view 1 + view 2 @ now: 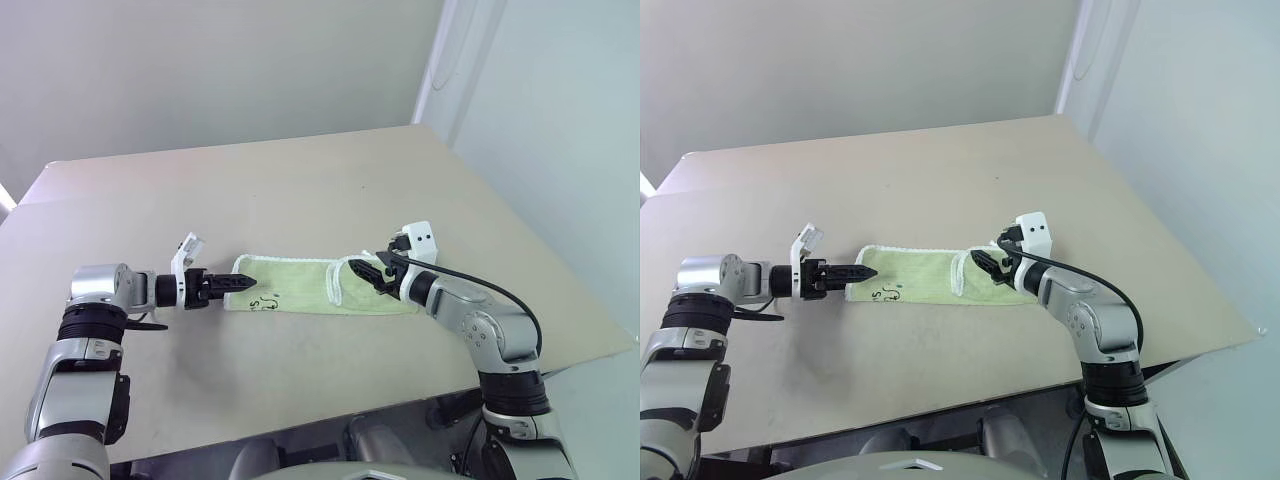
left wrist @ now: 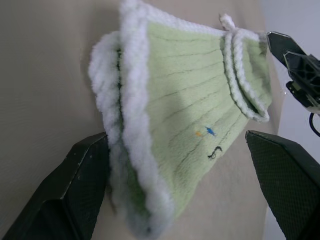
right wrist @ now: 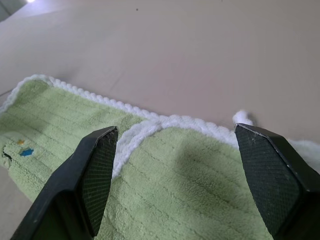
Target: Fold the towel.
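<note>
My left gripper will bend the towel's layers (image 1: 275, 282) over together when it carries the towel's raised end across, because the towel's white edges (image 2: 120, 95) lie stacked between its fingers.
The towel (image 1: 300, 284) lies on the table as a long lime-green strip with white edging. Its right end is folded back over itself, and a small dark mark (image 2: 215, 152) sits near its left end. My left gripper (image 1: 240, 284) is at the towel's left end and open; in the left wrist view its fingers (image 2: 80, 195) stand on either side of the layered edge. My right gripper (image 1: 368, 270) hovers open over the folded-over flap, whose white border (image 3: 145, 127) runs between the fingers. A white tag loop (image 3: 242, 117) pokes out beside that flap.
The beige table (image 1: 300, 180) stretches well beyond the towel toward a pale wall. Its front edge runs just below my arms, and its right edge slants away close to my right arm.
</note>
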### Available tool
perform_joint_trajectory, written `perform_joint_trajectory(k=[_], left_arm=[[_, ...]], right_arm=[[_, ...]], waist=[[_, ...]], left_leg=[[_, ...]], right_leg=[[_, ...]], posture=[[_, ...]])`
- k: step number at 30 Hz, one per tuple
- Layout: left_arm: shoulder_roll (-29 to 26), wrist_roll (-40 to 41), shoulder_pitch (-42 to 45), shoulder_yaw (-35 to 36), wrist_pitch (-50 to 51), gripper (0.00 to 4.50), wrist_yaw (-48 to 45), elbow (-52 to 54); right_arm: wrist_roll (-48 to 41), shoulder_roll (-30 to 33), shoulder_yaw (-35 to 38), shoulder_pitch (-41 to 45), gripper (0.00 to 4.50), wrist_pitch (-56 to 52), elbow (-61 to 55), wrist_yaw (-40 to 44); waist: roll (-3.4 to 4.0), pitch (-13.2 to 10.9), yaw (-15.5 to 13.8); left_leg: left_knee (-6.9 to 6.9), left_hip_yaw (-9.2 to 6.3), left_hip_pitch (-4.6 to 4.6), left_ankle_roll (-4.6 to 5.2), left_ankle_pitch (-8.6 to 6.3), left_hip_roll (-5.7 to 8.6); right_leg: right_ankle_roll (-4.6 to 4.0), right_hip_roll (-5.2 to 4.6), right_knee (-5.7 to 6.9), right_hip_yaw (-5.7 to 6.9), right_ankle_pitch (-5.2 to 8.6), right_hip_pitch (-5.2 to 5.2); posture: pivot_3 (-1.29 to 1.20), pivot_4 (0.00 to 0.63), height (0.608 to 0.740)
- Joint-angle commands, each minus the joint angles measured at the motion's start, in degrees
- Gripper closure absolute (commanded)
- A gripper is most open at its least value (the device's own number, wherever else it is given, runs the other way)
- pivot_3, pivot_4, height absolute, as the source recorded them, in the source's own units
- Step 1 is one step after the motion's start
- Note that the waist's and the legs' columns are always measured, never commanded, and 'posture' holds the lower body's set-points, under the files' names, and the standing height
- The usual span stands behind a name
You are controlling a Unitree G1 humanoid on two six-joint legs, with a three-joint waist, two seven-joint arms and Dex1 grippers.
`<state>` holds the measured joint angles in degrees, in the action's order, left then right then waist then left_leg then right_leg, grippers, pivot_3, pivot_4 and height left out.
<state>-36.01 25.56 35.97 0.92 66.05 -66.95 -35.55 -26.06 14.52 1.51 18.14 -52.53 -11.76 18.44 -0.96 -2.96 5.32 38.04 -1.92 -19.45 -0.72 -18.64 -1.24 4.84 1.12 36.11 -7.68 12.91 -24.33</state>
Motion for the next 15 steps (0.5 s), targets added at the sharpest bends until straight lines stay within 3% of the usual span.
perform_joint_trajectory(k=[1, 8, 12, 15], left_arm=[[2.2, 1.4, -0.5, -1.8, 4.8, 0.07, 1.5, 3.0], [2.5, 3.8, -0.4, 0.5, 8.4, 0.07, 3.7, 6.4], [2.8, 3.4, 0.8, -0.6, 7.1, 0.96, 3.4, 4.8], [2.2, 3.3, 1.3, -0.2, 6.7, 2.14, 3.4, 3.9]], right_arm=[[-0.8, -0.4, 1.4, 0.4, 0.6, 0.0, -3.1, -0.7], [-0.3, -0.4, 0.5, -0.4, 0.6, 0.0, -3.9, -1.6], [-0.4, -0.4, 0.6, -0.9, 0.6, -0.2, -4.6, -2.0], [-0.4, -0.3, 0.6, -1.6, 0.6, -0.2, -4.9, -2.2]], waist=[[0.0, 0.0, 0.0], [0.0, 0.0, 0.4], [-0.01, 0.0, 0.4], [-0.01, 0.0, 0.5]], left_leg=[[0.0, -0.01, 0.01, 0.0, 0.0, 0.03], [0.01, -0.02, -0.01, 0.0, 0.0, 0.12], [0.0, -0.05, -0.01, 0.0, 0.0, 0.12], [0.0, -0.04, 0.0, -0.01, 0.0, 0.12]], right_leg=[[0.01, -0.03, 0.0, 0.0, 0.01, 0.01], [0.09, -0.1, 0.0, -0.03, 0.02, 0.0], [0.08, -0.09, 0.01, -0.02, 0.03, 0.0], [0.08, -0.09, 0.0, -0.02, 0.03, 0.0]], posture=[[0.0, 0.0, 0.74], [0.0, 0.0, 0.74], [0.0, 0.0, 0.74], [0.0, 0.0, 0.74]])
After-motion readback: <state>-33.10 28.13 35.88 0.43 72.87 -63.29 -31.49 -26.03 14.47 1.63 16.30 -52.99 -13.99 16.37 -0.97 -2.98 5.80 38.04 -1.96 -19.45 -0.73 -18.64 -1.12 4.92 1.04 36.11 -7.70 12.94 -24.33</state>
